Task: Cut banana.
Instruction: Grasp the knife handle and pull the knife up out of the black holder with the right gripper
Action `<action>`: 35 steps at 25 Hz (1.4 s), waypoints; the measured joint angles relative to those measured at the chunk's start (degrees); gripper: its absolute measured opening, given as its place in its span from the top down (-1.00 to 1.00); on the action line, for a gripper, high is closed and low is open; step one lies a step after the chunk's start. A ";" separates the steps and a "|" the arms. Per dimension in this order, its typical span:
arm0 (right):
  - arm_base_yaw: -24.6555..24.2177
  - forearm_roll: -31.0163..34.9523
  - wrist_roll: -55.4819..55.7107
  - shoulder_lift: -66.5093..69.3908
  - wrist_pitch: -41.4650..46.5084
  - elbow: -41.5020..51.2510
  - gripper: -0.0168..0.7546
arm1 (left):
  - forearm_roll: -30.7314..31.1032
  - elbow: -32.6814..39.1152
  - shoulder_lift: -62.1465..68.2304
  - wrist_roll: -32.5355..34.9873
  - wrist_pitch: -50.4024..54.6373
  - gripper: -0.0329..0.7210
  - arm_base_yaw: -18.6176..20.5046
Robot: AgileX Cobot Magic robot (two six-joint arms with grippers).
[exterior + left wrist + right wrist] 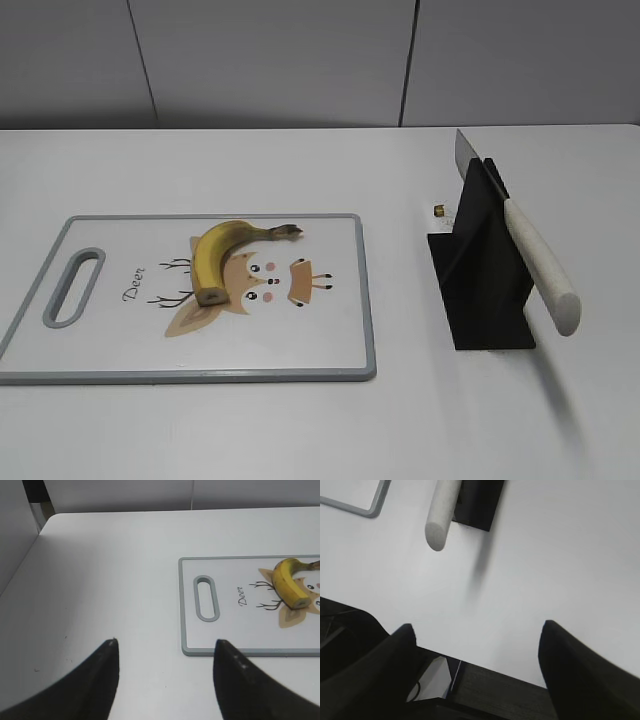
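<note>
The knife's broad blade (467, 153) will slide out when the robot lifts, and the stand will stay in place, because the black stand's slot (488, 169) is open on top.
A small curved yellow banana (222, 251) with a dark stem tip lies on a white cutting board (110, 340) with a grey rim and a deer print. It also shows in the left wrist view (287, 582), at the far right of the board (225, 630). A knife (530, 255) with a white handle rests tilted in a black stand (480, 275); its handle end shows in the right wrist view (441, 510). My left gripper (165, 645) is open and empty over bare table left of the board. My right gripper (477, 630) is open and empty above the table's front edge. Neither gripper shows in the exterior view.
The white table (420, 420) ends at a grey wall behind. A small dark item (439, 210) lies behind the knife stand. The table's dark front edge (500, 690) shows below my right gripper.
</note>
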 joint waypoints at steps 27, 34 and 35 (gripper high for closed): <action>0.96 1.12 6.16 39.56 -3.58 -12.64 -0.46 | 0.00 0.00 0.00 0.00 0.00 -0.58 0.00; 0.76 3.71 4.79 41.38 -5.54 -12.72 -0.44 | 0.00 0.00 0.00 0.00 0.00 -0.57 0.00; 0.75 3.86 4.79 41.44 -5.78 -12.72 -0.44 | 0.00 0.00 0.00 0.00 0.00 -0.57 0.00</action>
